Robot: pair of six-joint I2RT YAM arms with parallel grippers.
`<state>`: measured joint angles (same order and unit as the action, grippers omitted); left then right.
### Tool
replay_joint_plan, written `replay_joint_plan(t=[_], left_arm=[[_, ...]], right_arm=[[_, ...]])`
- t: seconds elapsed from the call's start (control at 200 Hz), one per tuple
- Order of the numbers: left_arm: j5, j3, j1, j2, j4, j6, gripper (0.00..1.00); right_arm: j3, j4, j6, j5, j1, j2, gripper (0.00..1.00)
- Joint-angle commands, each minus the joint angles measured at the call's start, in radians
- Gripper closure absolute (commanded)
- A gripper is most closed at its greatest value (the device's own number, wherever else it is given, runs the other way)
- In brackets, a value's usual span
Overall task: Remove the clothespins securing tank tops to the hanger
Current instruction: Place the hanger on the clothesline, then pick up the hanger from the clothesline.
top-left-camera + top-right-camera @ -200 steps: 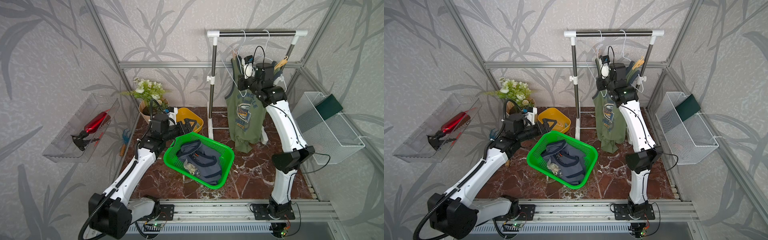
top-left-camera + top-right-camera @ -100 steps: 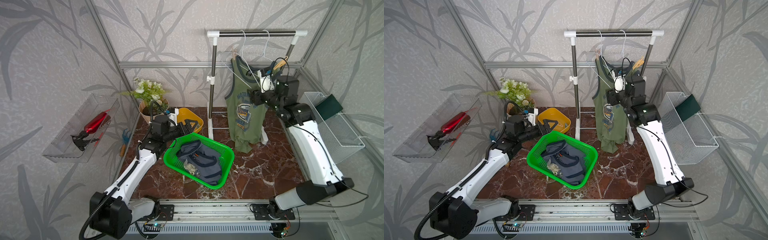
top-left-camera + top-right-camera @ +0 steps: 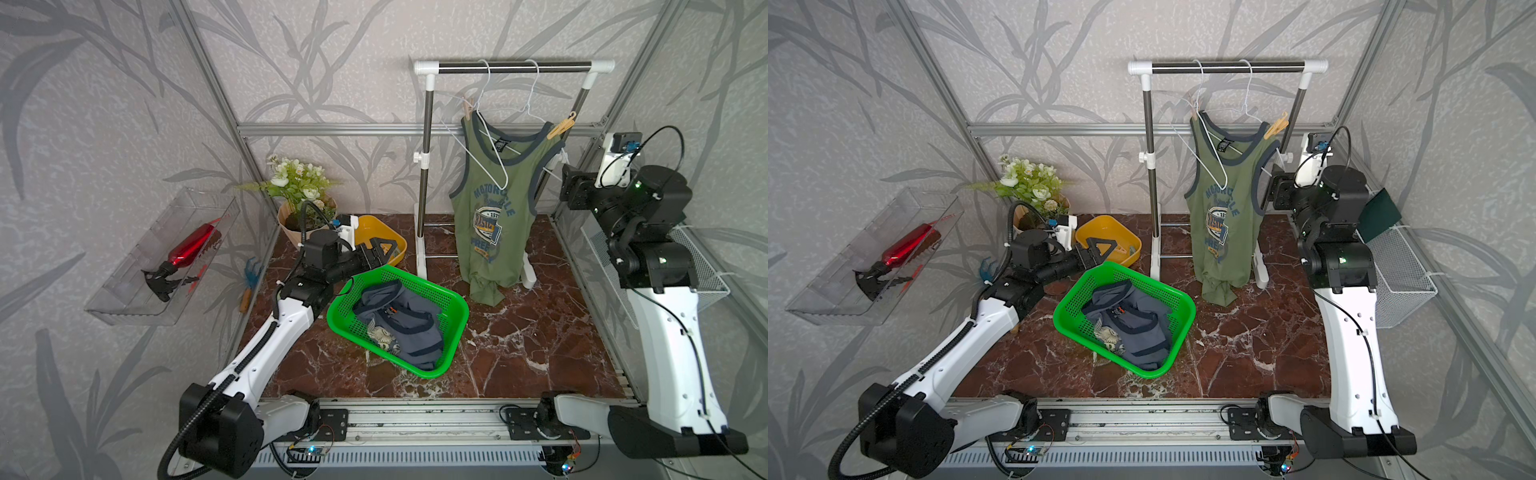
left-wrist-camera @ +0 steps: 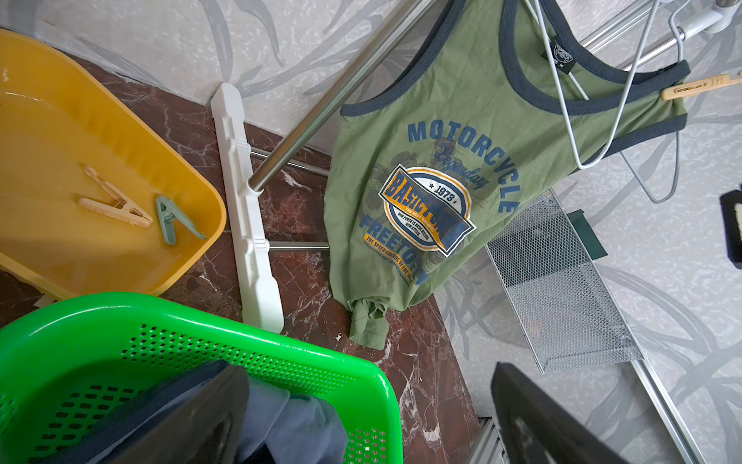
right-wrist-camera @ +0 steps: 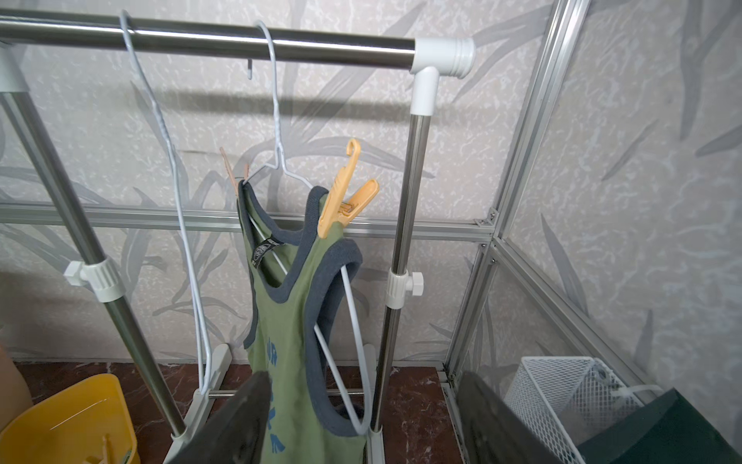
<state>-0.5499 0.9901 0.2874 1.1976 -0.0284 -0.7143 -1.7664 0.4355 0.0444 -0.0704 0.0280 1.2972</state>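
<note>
The white wire hanger (image 3: 533, 80) should come off the bar too when I lift the olive-green tank top's shoulder, because clothespins (image 3: 562, 125) hold the hanger and the tank top together.
The olive-green tank top (image 3: 492, 208) hangs on a white wire hanger (image 5: 281, 160) from the rail. A pale tan clothespin (image 3: 468, 109) clips one shoulder and a yellow clothespin (image 3: 562, 124) clips the other (image 5: 345, 197). My right gripper (image 3: 570, 192) stands open beside the shirt's armhole, below the yellow pin, holding nothing. The slate-blue tank top (image 3: 401, 328) lies in the green basket (image 3: 455, 309). My left gripper (image 3: 380, 254) is open and empty over the basket's far rim. Loose clothespins (image 4: 116, 205) lie in the yellow tray (image 3: 376, 232).
A second, bare wire hanger (image 3: 478, 153) dangles from the rack's rail (image 3: 511, 67). A white wire basket (image 3: 702, 274) is fixed at the right wall. A flower pot (image 3: 299, 195) and a clear shelf with a red spray bottle (image 3: 191, 249) are at the left.
My right arm has swung from the tank top's left shoulder over to the right side of the rack and risen, and its jaws have opened. The left arm has not moved.
</note>
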Motion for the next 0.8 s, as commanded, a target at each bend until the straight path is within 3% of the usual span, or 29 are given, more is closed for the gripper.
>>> replay_joint_plan(t=[0.0,0.385,0.795], left_arm=[[-0.007,0.003,0.004,0.004,0.019,0.005,0.04],[-0.009,0.030,0.004,0.031,0.003,0.016,0.04],[-0.012,0.045,0.004,0.060,-0.002,0.026,0.04]], right_arm=[[-0.041,-0.072,-0.027,0.014,-0.026,0.083,0.25],[-0.143,-0.237,-0.129,0.290,-0.115,0.253,0.24],[-0.347,-0.187,-0.158,0.383,-0.148,0.385,0.24]])
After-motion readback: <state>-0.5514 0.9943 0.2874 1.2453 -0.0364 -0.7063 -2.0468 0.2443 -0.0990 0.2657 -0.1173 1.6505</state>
